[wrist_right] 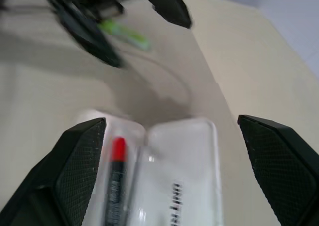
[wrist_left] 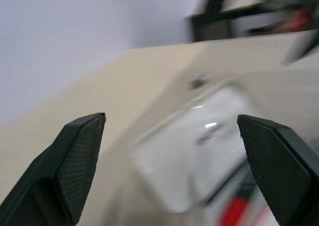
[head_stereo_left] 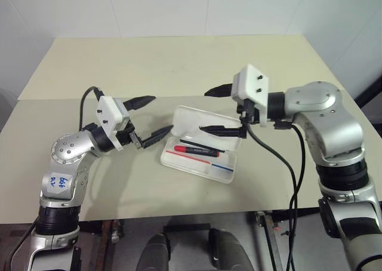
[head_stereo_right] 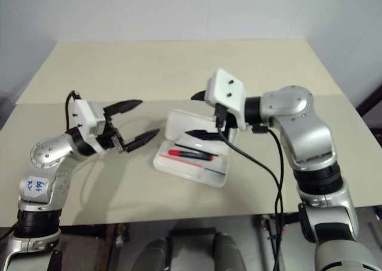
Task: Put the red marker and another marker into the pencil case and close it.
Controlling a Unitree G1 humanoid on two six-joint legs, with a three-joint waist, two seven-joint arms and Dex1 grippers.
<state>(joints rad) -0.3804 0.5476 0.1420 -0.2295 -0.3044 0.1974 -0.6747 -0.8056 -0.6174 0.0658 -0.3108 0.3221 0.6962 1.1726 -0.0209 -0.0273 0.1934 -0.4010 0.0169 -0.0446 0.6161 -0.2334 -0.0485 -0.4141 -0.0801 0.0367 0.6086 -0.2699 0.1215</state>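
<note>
A long empty section [head_stereo_left: 184,163] of the pencil case is visible in front of the red strip, so the lime-green marker will fit flat inside once I lower it.
The pencil case [head_stereo_left: 206,123] lies open in the middle of the table, white, with its lid tipped up at the back. In its tray [head_stereo_left: 222,171] rests the red marker [head_stereo_left: 194,148], black with a red cap pointing left. My right gripper [head_stereo_left: 212,111] hangs open just above the lid, holding nothing. To the left of the case, my left gripper [head_stereo_left: 152,117] is open and empty, pointing at the case. In the right wrist view another marker [wrist_right: 124,34], light green, lies near the left gripper [wrist_right: 134,22]. The left wrist view shows the case lid [wrist_left: 199,156] ahead.
The beige table [head_stereo_left: 179,62] has a seam across its middle and open surface behind the case. Its front edge [head_stereo_left: 179,214] runs close below the case. A black cable [head_stereo_left: 292,181] hangs from my right arm.
</note>
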